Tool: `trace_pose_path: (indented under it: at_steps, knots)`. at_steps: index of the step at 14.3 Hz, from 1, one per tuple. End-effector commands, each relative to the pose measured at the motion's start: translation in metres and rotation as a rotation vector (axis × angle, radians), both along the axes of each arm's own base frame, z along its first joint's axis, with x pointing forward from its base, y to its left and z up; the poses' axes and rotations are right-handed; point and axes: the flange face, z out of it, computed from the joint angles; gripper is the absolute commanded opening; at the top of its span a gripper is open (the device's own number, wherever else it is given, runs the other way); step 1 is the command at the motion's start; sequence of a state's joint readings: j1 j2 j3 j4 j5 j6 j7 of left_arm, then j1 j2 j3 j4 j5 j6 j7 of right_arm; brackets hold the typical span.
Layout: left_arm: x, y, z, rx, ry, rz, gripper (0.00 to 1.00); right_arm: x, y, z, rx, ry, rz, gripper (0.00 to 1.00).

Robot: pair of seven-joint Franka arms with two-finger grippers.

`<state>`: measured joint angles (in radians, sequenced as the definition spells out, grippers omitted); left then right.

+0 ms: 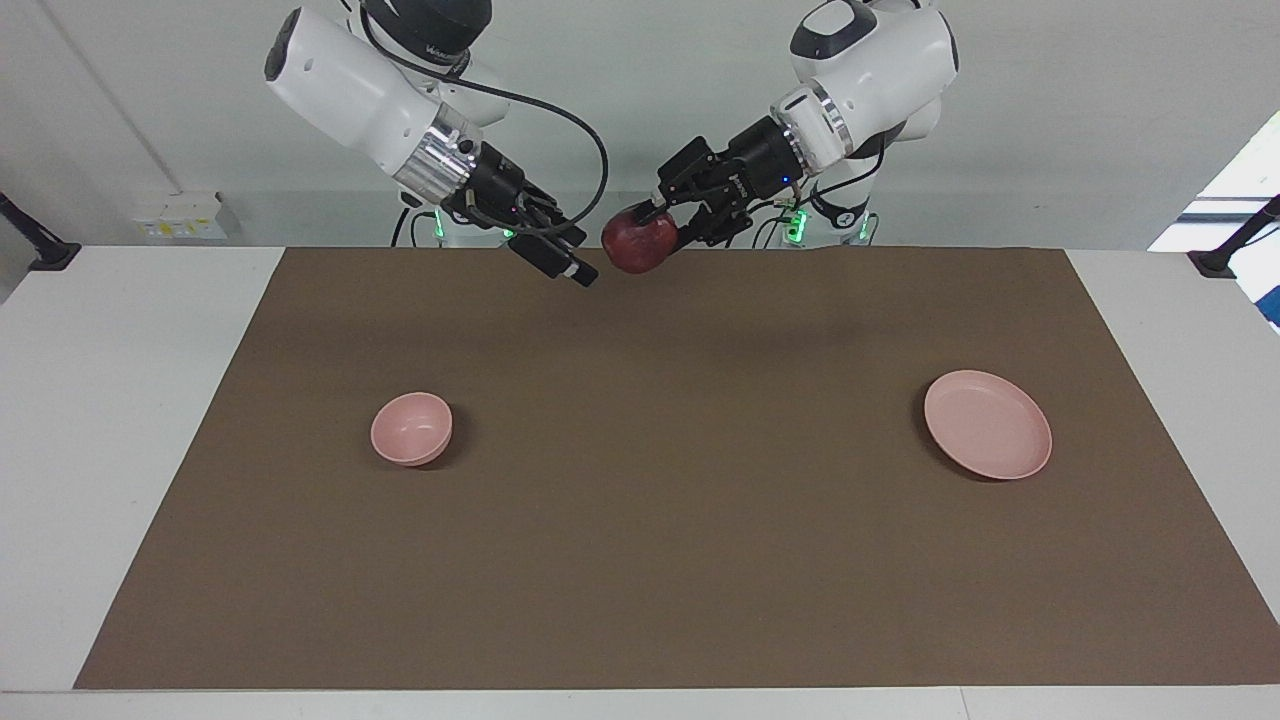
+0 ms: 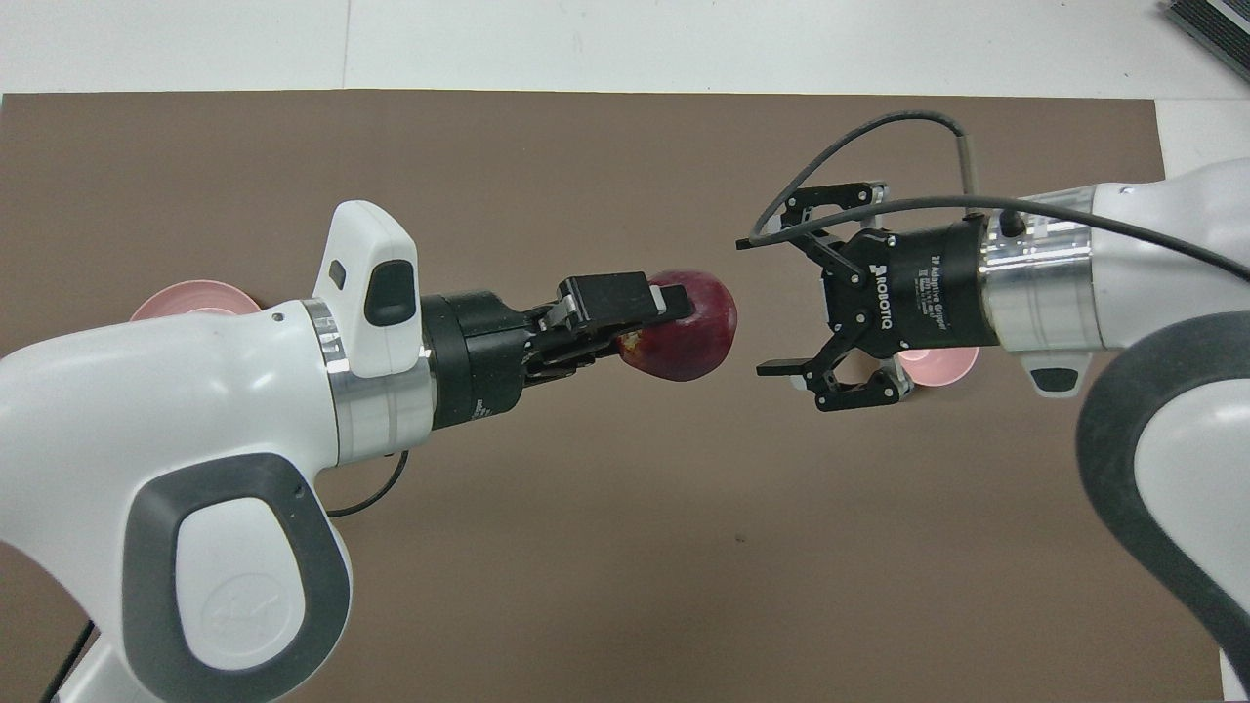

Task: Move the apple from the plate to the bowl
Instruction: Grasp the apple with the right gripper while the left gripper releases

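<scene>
The pink bowl [image 1: 411,428] is on the side of the robot's right gripper, so the left gripper should hold the apple still while the right gripper grasps the apple's exposed side [image 2: 714,324].
My left gripper [image 1: 655,232] is shut on the dark red apple [image 1: 634,246] and holds it high in the air over the middle of the brown mat. In the overhead view the apple [image 2: 701,337] sticks out of the left gripper [image 2: 666,324]. My right gripper [image 1: 566,260] is open and empty, also raised, facing the apple with a small gap; its jaws stand wide apart in the overhead view [image 2: 755,305]. The pink plate [image 1: 988,424] lies empty toward the left arm's end. The pink bowl [image 1: 411,428] stands empty toward the right arm's end.
A brown mat [image 1: 640,560] covers most of the white table. In the overhead view the left arm hides most of the plate [image 2: 190,297] and the right gripper hides most of the bowl [image 2: 942,365].
</scene>
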<state>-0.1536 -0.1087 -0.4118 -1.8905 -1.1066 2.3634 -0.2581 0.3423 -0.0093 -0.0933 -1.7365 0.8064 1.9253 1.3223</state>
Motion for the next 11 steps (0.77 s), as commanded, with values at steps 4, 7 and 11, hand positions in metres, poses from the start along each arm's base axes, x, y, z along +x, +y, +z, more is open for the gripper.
trace_pose_path:
  at_steps: [4,7,11]
  knots:
    - [-0.008,0.001,0.004,-0.018,0.016,0.033,0.00,-0.003,0.020,0.006,0.037,0.021,-0.022,1.00]
    - [-0.012,-0.003,0.003,-0.017,0.021,0.024,0.00,-0.001,0.022,0.010,0.039,0.021,-0.019,1.00]
    - [-0.012,-0.003,0.003,-0.020,0.039,0.031,0.00,-0.006,0.034,0.010,0.039,0.020,0.002,1.00]
